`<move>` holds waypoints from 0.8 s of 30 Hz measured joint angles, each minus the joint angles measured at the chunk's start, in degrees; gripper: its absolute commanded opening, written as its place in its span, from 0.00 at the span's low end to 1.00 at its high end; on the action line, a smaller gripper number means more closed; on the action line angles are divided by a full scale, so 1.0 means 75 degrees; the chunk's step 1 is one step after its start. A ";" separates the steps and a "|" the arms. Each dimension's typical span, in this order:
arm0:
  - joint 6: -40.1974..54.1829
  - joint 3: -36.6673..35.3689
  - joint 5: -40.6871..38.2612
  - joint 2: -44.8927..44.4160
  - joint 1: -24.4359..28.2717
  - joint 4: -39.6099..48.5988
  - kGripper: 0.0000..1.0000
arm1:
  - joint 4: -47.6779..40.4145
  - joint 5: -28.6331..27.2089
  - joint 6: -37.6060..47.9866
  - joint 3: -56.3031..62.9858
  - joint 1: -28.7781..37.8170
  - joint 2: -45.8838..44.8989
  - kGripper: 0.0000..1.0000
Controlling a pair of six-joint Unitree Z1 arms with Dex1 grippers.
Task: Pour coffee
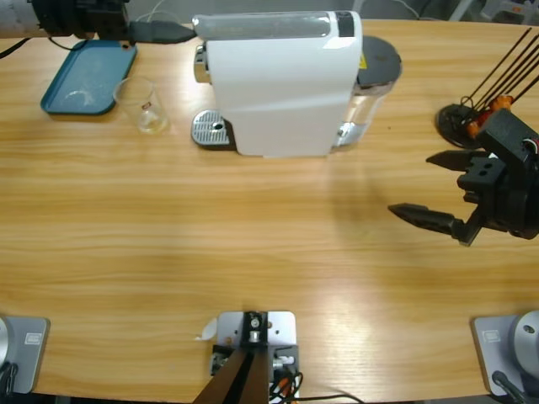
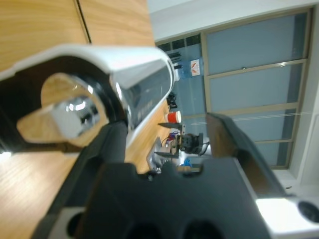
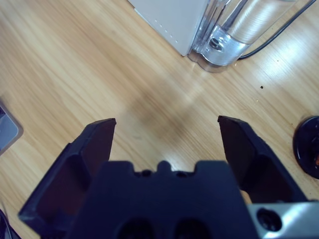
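Observation:
I expect the top orange capsule (image 1: pixel 502 103) to come away by itself when I lift it, since it rests above a red one (image 1: pixel 483 119) by the thin rods.
No coffee shows in any view. The white coffee machine (image 1: pixel 282 84) stands at the back middle, with a chrome drip grate (image 1: pixel 210 129) at its left foot. A clear glass (image 1: pixel 147 105) sits on the table left of the grate, not under the spout. My left gripper (image 1: pixel 181 34) reaches in from the top left to the machine's upper left end. Up close, its jaws stand apart (image 2: pixel 165 120) beside the chrome lever (image 2: pixel 139 79). My right gripper (image 1: pixel 411 183) hovers open over bare wood at the right (image 3: pixel 167 121), holding nothing.
A blue tray (image 1: pixel 88 76) lies at the back left behind the glass. The machine's clear water tank (image 3: pixel 224 30) and its cable sit at the machine's right rear. A black round base (image 1: pixel 455 118) with thin rods stands at the far right.

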 measured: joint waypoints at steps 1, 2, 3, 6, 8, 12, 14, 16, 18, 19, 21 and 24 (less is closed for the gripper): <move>-0.0137 0.0008 -0.0003 0.0106 0.0000 -0.0228 0.60 | 0.0000 0.0000 0.0000 0.0000 0.0000 0.0000 0.89; -0.0237 0.0013 -0.0008 0.0199 0.0000 -0.0453 0.60 | 0.0000 0.0000 0.0000 0.0000 0.0000 0.0000 0.89; -0.0353 0.0019 -0.0028 0.0298 0.0000 -0.0681 0.57 | 0.0000 0.0000 0.0000 0.0000 0.0000 0.0000 0.89; -0.0619 0.0066 -0.0091 0.0558 -0.0006 -0.1276 0.14 | 0.0000 0.0000 0.0000 0.0000 0.0000 -0.0001 0.89; -0.0730 0.0113 -0.0094 0.0643 -0.0005 -0.1535 0.00 | 0.0000 0.0000 0.0000 0.0000 0.0000 -0.0001 0.89; -0.0948 0.0327 -0.0094 0.0747 0.0004 -0.2073 0.00 | 0.0000 0.0000 0.0000 0.0000 0.0000 -0.0001 0.88; -0.1045 0.0499 -0.0094 0.0761 0.0008 -0.2284 0.00 | 0.0000 0.0000 0.0000 0.0000 0.0000 -0.0001 0.88; -0.1125 0.0686 -0.0095 0.0761 0.0015 -0.2474 0.00 | 0.0000 0.0000 0.0000 0.0000 0.0000 -0.0001 0.87; -0.1160 0.0894 -0.0122 0.0761 0.0018 -0.2670 0.00 | 0.0000 0.0000 0.0000 0.0000 0.0000 -0.0001 0.84; -0.1165 0.0990 -0.0144 0.0761 0.0021 -0.2761 0.00 | 0.0000 0.0000 0.0000 0.0000 0.0000 -0.0001 0.83; -0.1172 0.1213 -0.0186 0.0761 0.0032 -0.2955 0.00 | 0.0000 0.0000 0.0000 0.0000 0.0000 -0.0001 0.81; -0.1212 0.1367 -0.0215 0.0761 0.0048 -0.3183 0.00 | 0.0000 0.0000 0.0000 0.0000 0.0000 -0.0001 0.80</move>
